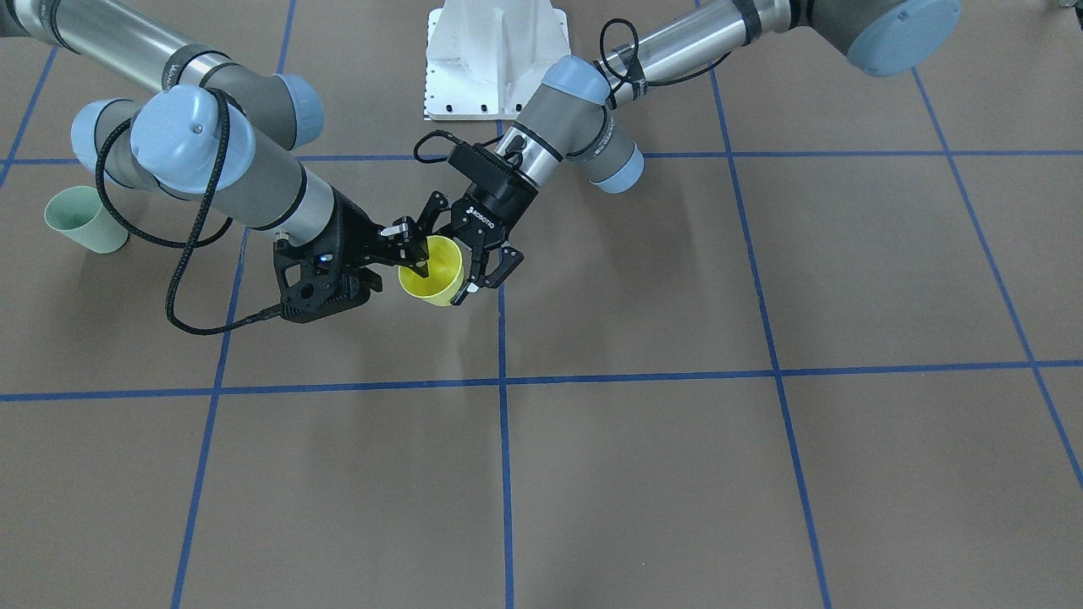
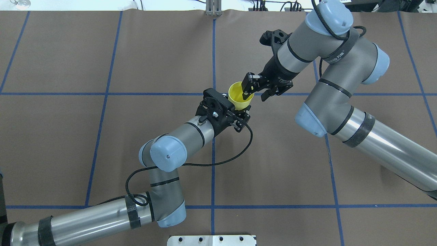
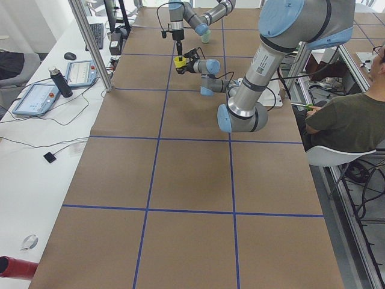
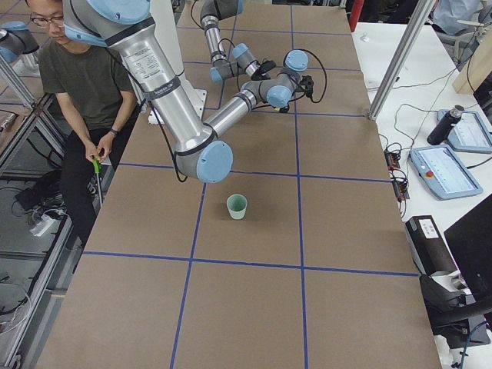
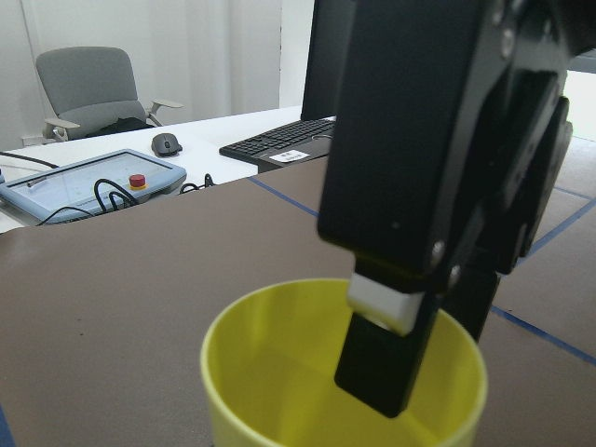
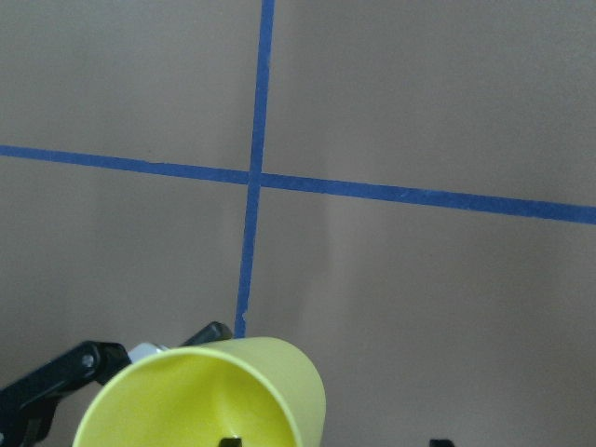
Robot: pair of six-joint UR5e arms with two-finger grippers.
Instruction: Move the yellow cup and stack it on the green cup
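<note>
I expect the yellow cup (image 1: 437,272) to sink almost to its rim when I lower it into the green cup's opening (image 1: 71,208), which stands open and empty.
The yellow cup (image 1: 437,277) is held in the air over the table's middle, tilted; it also shows in the overhead view (image 2: 239,99). My left gripper (image 2: 237,108) is clamped around the cup's body from the side. My right gripper (image 2: 254,95) is open and straddles the rim: one finger (image 5: 382,363) reaches inside the cup, the other stays outside the wall. The right wrist view shows the cup's mouth (image 6: 214,391) close below. The green cup (image 1: 83,220) stands upright on the table, far out on my right side, also seen in the exterior right view (image 4: 237,206).
Brown table cover with a blue tape grid (image 1: 503,381). The white robot base plate (image 1: 495,59) is at the back. Both arms meet over the middle. A seated person (image 4: 77,84) is beside the table, and side benches hold tablets and a keyboard.
</note>
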